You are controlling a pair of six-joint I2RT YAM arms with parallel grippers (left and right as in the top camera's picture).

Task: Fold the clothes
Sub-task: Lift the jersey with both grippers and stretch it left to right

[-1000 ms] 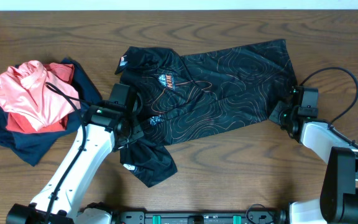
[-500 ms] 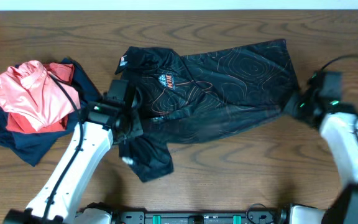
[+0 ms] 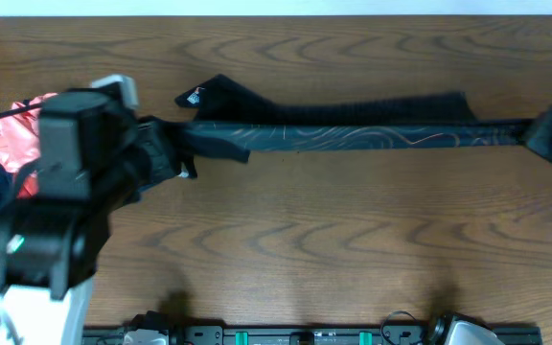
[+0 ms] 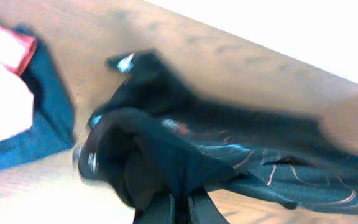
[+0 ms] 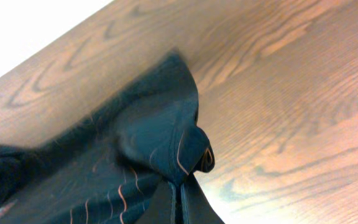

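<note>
The jersey's loose cloth (image 3: 362, 109) is trailing in a narrow piece behind the jersey's tight part. Next, I swing both ends of the jersey toward the table's far edge (image 3: 333, 24), then pull back to spread it out.
The clothes, a black jersey (image 3: 353, 134) with fine orange contour lines, are partly lifted off the table, pulled into a long taut band between both arms, the far edge still lying on the table. My left gripper (image 3: 166, 144) is shut on the jersey's left end; in the left wrist view the bunched black cloth (image 4: 160, 155) runs into the closed fingers (image 4: 180, 208). My right gripper (image 3: 535, 134) is shut on the right end; in the right wrist view a fold of the jersey (image 5: 166, 143) is pinched between its fingers (image 5: 178, 199). A sleeve with a small white logo (image 3: 199, 94) sticks out at the upper left.
A pile of salmon-pink, red and navy garments (image 3: 17, 144) lies at the table's left edge, partly hidden behind the left arm; it shows in the left wrist view too (image 4: 17, 99). Brown wood table (image 3: 333, 240) lies below the hanging jersey.
Both grippers have risen and moved apart, lifting the jersey from lying spread on the table into a stretched band. The left arm now looms close to the overhead camera.
</note>
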